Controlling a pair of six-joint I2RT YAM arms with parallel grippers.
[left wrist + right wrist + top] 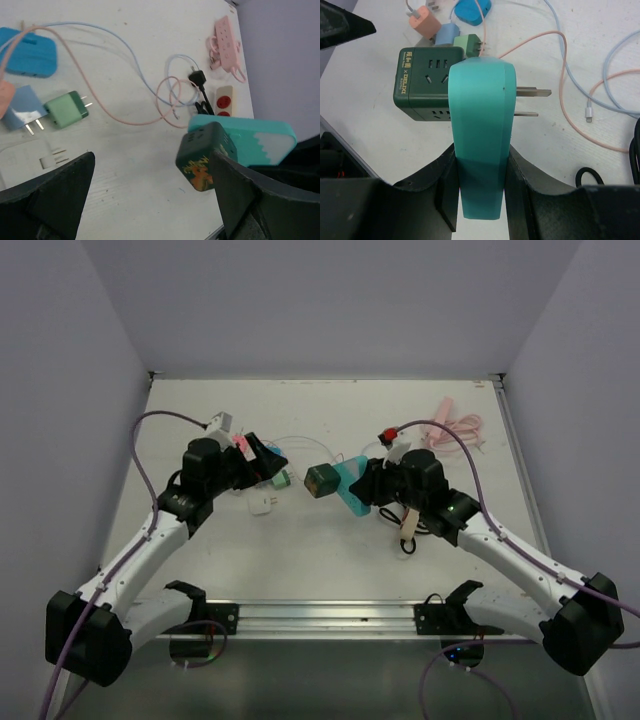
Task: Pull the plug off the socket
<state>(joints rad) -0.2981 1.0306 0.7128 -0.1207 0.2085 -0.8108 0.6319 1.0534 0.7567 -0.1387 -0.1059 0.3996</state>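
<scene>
The dark green cube socket (322,480) is clear of my right gripper, so my left gripper keeps moving in until its open fingers are on both sides of the socket (316,481), and then closes.
My right gripper (480,155) is shut on a flat teal plug (481,120), gripping its narrow end; two bare metal prongs stick out of the plug's right side. A dark green cube socket (422,82) with printed outlet holes rests against the plug's left face, and the joint between them is hidden. From above, the cube socket (322,480) is just left of the teal plug (350,488) and my right gripper (368,485). My left gripper (150,200) is open wide and holds nothing. The cube socket (205,155) is close beside its right finger (250,200).
Small chargers lie at the left: light green (66,109), blue-grey (25,109), white (30,155), plus a blue flat adapter (30,52). Thin pink and blue cables (125,75) loop across the middle. A pink power strip (455,430) and a white strip with red sockets (224,100) lie far right.
</scene>
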